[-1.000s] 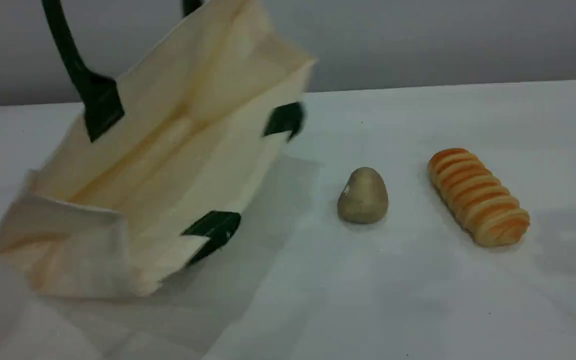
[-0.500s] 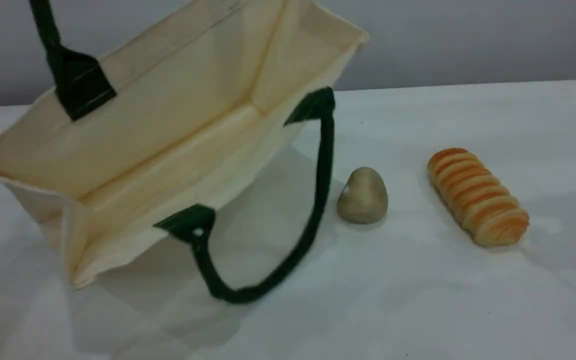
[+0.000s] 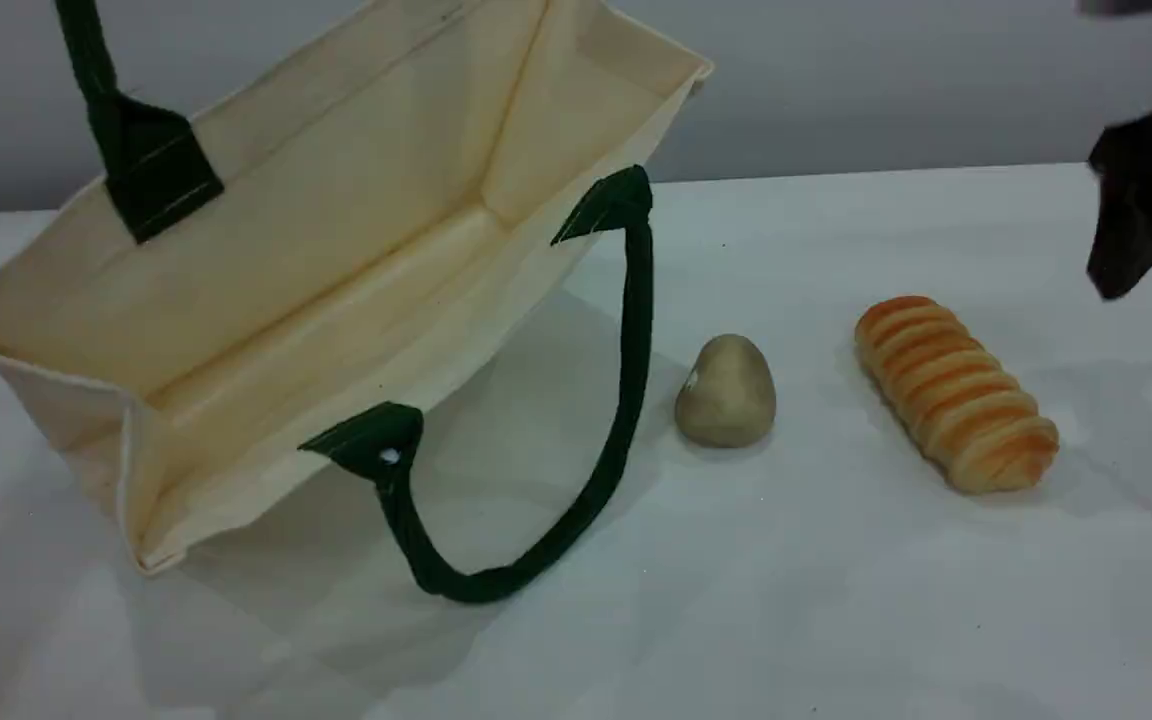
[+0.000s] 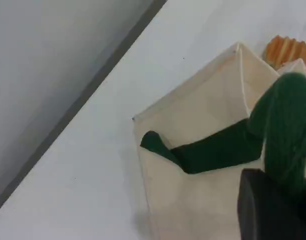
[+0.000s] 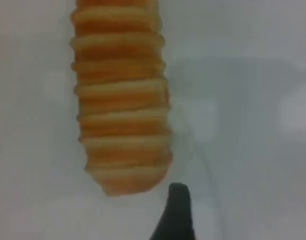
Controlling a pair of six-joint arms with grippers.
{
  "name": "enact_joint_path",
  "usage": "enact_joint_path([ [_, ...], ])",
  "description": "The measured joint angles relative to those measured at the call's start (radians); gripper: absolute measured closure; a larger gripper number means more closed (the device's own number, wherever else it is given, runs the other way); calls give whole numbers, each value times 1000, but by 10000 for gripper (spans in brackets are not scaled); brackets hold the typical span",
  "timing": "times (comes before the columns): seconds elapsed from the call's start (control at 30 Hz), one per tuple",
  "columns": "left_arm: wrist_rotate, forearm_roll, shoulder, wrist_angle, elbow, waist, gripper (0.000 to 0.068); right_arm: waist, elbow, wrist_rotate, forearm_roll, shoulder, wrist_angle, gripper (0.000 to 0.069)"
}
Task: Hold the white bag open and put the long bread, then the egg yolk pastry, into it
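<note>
The white bag's sides slant down to a long narrow bottom [image 3: 338,330], so the long bread [image 3: 956,394] will come to rest lengthwise there when I place it inside.
The white bag [image 3: 316,270] stands tilted at the left with its mouth wide open. Its far green handle [image 3: 86,60] rises out of the top of the scene view. In the left wrist view that green handle [image 4: 285,125] runs into my left gripper's dark fingertip [image 4: 272,210], which is shut on it. The near handle [image 3: 626,380] droops onto the table. To the bag's right lies the egg yolk pastry [image 3: 726,392], and right of that the long bread [image 3: 956,392]. My right gripper [image 3: 1141,205] hangs open above and right of the bread, its fingertip [image 5: 176,212] just past the loaf's end [image 5: 120,100].
The white table [image 3: 836,600] runs to a grey wall [image 3: 886,80] behind. The drooping handle loop reaches close to the pastry's left side.
The bag has been lifted and spread open, and its near handle has dropped onto the table. My right gripper has come into view at the upper right, moving down towards the bread.
</note>
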Motion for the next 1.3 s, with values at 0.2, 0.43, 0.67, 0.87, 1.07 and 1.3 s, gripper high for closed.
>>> enact_joint_path([
  [0.2, 0, 0, 0, 0, 0, 0, 602, 79, 0, -50, 1, 86, -98, 105],
  [0.43, 0, 0, 0, 0, 0, 0, 602, 162, -12, -50, 0, 150, -209, 105],
  [0.67, -1, 0, 0, 0, 0, 0, 602, 161, -48, -48, 0, 215, -217, 105],
  [0.87, -2, 0, 0, 0, 0, 0, 602, 161, -84, -48, 0, 271, -215, 105],
  [1.07, -2, 0, 0, 0, 0, 0, 602, 161, -102, -48, -7, 312, -225, 105],
  [1.3, -3, 0, 0, 0, 0, 0, 602, 160, -103, -48, -11, 336, -236, 121],
])
